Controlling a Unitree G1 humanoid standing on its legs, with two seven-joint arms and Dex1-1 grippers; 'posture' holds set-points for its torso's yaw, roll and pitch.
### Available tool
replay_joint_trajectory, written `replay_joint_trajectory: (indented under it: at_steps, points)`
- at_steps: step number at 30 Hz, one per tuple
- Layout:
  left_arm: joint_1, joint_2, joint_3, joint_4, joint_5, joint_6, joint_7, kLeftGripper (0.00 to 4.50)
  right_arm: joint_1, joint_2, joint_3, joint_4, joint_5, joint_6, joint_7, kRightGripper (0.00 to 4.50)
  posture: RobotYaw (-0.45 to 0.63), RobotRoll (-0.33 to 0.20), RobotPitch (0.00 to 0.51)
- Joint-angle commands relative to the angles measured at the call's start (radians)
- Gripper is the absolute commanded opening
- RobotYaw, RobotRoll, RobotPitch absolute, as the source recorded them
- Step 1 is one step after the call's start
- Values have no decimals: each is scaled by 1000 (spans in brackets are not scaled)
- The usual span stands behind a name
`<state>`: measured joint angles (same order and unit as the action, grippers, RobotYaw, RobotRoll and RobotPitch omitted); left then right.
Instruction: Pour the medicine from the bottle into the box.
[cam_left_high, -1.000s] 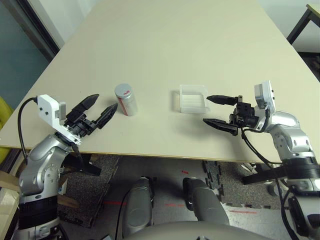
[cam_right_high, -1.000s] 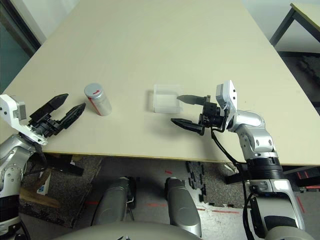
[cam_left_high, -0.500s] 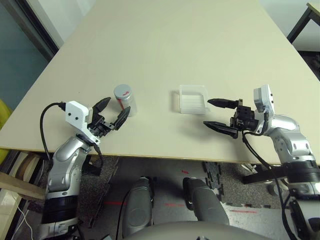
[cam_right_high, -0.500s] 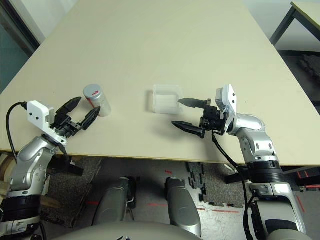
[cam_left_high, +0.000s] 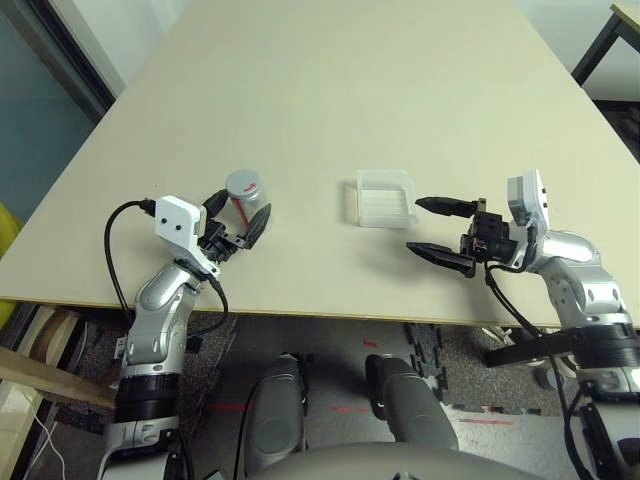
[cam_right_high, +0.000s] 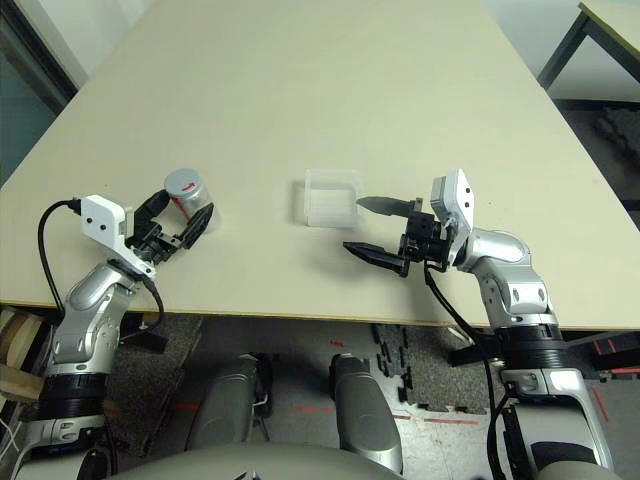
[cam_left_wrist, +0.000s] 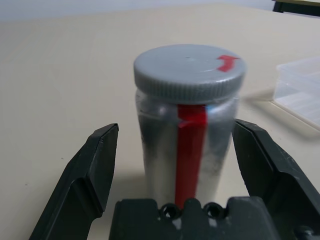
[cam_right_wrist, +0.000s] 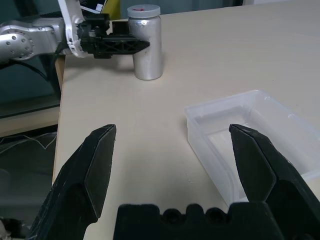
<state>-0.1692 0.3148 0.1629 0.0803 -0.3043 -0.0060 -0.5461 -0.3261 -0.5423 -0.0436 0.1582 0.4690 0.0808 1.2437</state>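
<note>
The grey cap (cam_left_wrist: 190, 72) stands clear above my left gripper's open fingers, so the gripper should keep going forward until the bottle's silver body (cam_left_wrist: 187, 150) is deep between them, and then close.
The bottle (cam_left_high: 247, 196) stands upright near the table's front left, silver-grey with a red stripe and its grey cap (cam_left_wrist: 190, 70) on. My left gripper (cam_left_high: 238, 212) is open, one finger on each side of the bottle (cam_left_wrist: 190, 135), with gaps between the pads and the metal. The clear plastic box (cam_left_high: 385, 198) lies flat at the table's middle. My right gripper (cam_left_high: 415, 224) hovers open just to the right of the box (cam_right_wrist: 250, 135), holding nothing. The medicine is hidden.
The table's front edge (cam_left_high: 330, 315) runs close beneath both grippers. Wide bare tabletop (cam_left_high: 350, 80) stretches behind the bottle and box. A dark-framed second table (cam_left_high: 618, 30) stands at the far right.
My left arm has swung in toward the bottle, and its open fingers now straddle it. The right gripper has barely moved.
</note>
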Motion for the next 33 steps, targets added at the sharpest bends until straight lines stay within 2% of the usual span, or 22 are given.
replay_joint_trajectory:
  at_steps: [1,8,25,30,31,33]
  points:
    - [-34,-13,-21,68,28,-34,8,4457,14,-8,-1,-23,-3,4,-7,4500,-103,0,156]
    - [-104,-27,-28,175,47,-86,10,4457,26,-12,-2,-41,-4,10,-21,4500,-121,0,156]
    - [-168,-34,-39,276,51,-138,-2,4457,54,-13,1,-70,-8,13,-47,4500,-151,0,156]
    - [-178,-36,-45,293,53,-145,-10,2727,59,-14,1,-79,-8,17,-52,4500,-154,0,156]
    - [-180,-37,-46,296,54,-148,-13,2593,60,-14,1,-81,-8,17,-53,4500,-155,0,156]
    - [-183,-38,-48,300,53,-150,-16,2602,61,-14,0,-83,-7,19,-54,4500,-155,0,157]
